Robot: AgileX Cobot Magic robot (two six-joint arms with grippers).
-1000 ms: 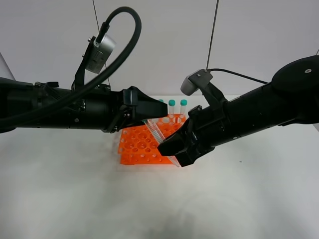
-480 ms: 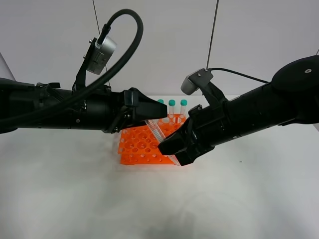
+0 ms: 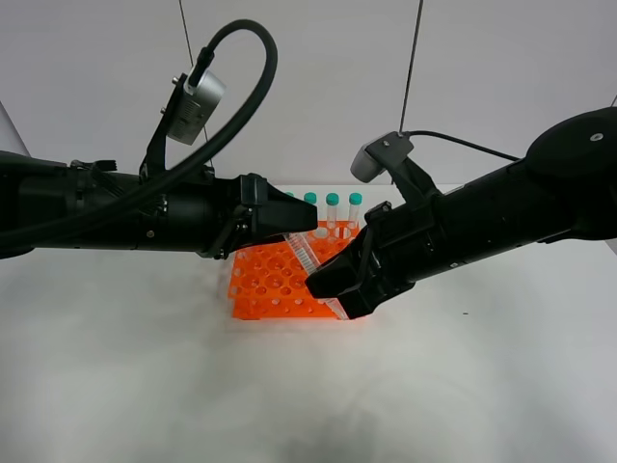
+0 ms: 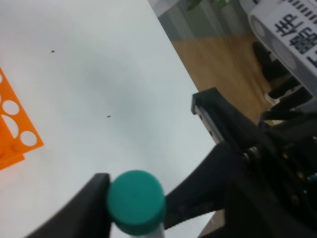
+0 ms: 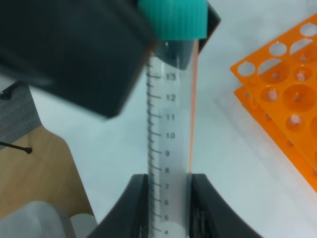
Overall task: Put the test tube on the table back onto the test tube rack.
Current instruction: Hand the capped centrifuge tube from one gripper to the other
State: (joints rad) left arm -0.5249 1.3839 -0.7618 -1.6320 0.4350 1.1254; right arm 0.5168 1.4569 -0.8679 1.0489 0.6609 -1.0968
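Note:
The test tube's lower part [image 3: 335, 308] is blocked from the rack by my right gripper, so that gripper should open and back away while my left gripper holds the teal cap [image 4: 137, 202].
The test tube [image 3: 301, 253], clear with a teal cap, hangs tilted in the air over the front right part of the orange test tube rack [image 3: 265, 285]. My left gripper [image 3: 301, 230] is closing around its teal cap [image 4: 136, 201], one finger on each side. My right gripper [image 3: 326, 287] is shut on the lower part of the graduated tube [image 5: 171, 129], which stands between its two fingers [image 5: 139, 206]. The tube's tip is hidden. The rack also shows in the left wrist view [image 4: 10, 124] and the right wrist view [image 5: 292, 94].
Four more teal-capped tubes [image 3: 333, 207] stand upright in the rack's back row. The white table [image 3: 145, 367] stretches around the rack. Both black arms cross above the rack from either side. Two thin cables hang behind.
My left gripper has closed partway at the tube's cap. The tube and my right gripper have hardly moved.

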